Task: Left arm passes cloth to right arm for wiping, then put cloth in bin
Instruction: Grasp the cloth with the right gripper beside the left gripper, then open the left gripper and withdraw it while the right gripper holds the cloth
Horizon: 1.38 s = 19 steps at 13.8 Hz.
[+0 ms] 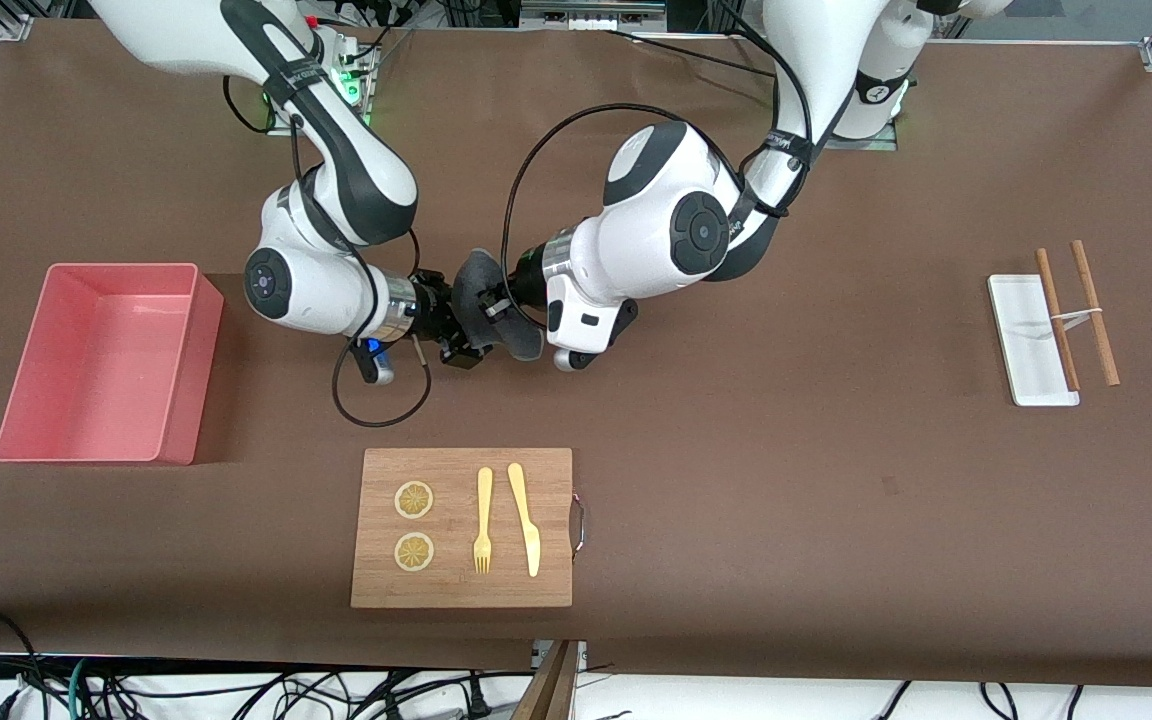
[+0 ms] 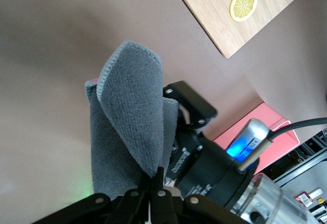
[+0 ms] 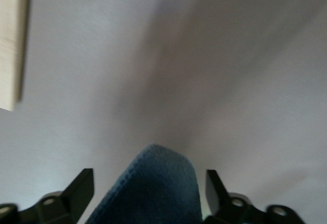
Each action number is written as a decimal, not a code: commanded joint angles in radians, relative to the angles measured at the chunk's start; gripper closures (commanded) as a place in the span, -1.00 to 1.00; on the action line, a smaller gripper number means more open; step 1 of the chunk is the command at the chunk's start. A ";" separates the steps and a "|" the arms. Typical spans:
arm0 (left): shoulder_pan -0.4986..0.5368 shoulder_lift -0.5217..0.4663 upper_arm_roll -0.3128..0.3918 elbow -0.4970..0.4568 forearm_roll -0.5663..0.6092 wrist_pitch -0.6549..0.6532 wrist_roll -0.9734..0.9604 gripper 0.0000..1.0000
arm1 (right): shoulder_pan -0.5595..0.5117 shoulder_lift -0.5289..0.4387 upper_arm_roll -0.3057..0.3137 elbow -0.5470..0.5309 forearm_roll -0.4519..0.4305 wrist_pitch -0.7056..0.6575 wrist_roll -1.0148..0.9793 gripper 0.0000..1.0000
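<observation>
I should close my right gripper on the cloth's loose end [image 3: 158, 183] before my left gripper moves away, because my left gripper is pinching the cloth [image 2: 145, 155] between my right gripper's open fingers.
The dark grey cloth [image 1: 484, 272] hangs in the air over the middle of the table, between the two hands. My left gripper [image 1: 498, 306] is shut on it, pinching a folded corner [image 2: 156, 175], and the rest of the cloth [image 2: 127, 116] stands up from the fingertips. My right gripper [image 1: 461, 325] is open, with one finger [image 3: 82, 188] on each side of the cloth's free end [image 3: 153, 188] and a gap to each. In the left wrist view the right hand's fingers [image 2: 191, 104] show beside the cloth. The pink bin [image 1: 101, 360] stands at the right arm's end of the table.
A wooden board [image 1: 461, 585] with two lemon slices [image 1: 414, 500], a fork [image 1: 483, 520] and a knife [image 1: 526, 520] lies nearer the front camera than the hands. A white tray [image 1: 1026, 340] with two chopsticks [image 1: 1094, 312] lies at the left arm's end.
</observation>
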 commanded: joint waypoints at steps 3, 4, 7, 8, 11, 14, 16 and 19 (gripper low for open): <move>-0.009 0.017 0.009 0.028 -0.031 0.006 -0.008 0.99 | -0.015 -0.021 0.003 -0.007 0.019 -0.075 -0.037 0.93; -0.007 0.016 0.009 0.028 -0.031 0.006 -0.008 0.88 | -0.015 -0.021 0.003 -0.006 0.019 -0.075 -0.045 1.00; -0.006 0.016 0.009 0.028 -0.031 0.006 -0.007 0.80 | -0.017 -0.021 0.003 -0.001 0.019 -0.075 -0.052 1.00; -0.006 0.014 0.009 0.028 -0.030 0.006 -0.004 0.66 | -0.017 -0.023 0.002 -0.001 0.019 -0.075 -0.057 1.00; 0.022 0.003 0.016 0.020 -0.016 -0.008 0.001 -0.64 | -0.017 -0.023 0.000 0.003 0.017 -0.075 -0.059 1.00; 0.042 -0.015 0.020 0.008 -0.014 -0.030 0.001 -1.00 | -0.031 -0.023 0.002 0.015 0.006 -0.075 -0.071 1.00; 0.072 -0.030 0.023 0.005 0.004 -0.045 0.003 -1.00 | -0.031 -0.025 0.002 0.022 0.003 -0.077 -0.149 1.00; 0.141 -0.072 0.025 -0.022 0.023 -0.105 0.003 -1.00 | -0.031 -0.012 0.002 0.011 0.000 -0.083 -0.304 1.00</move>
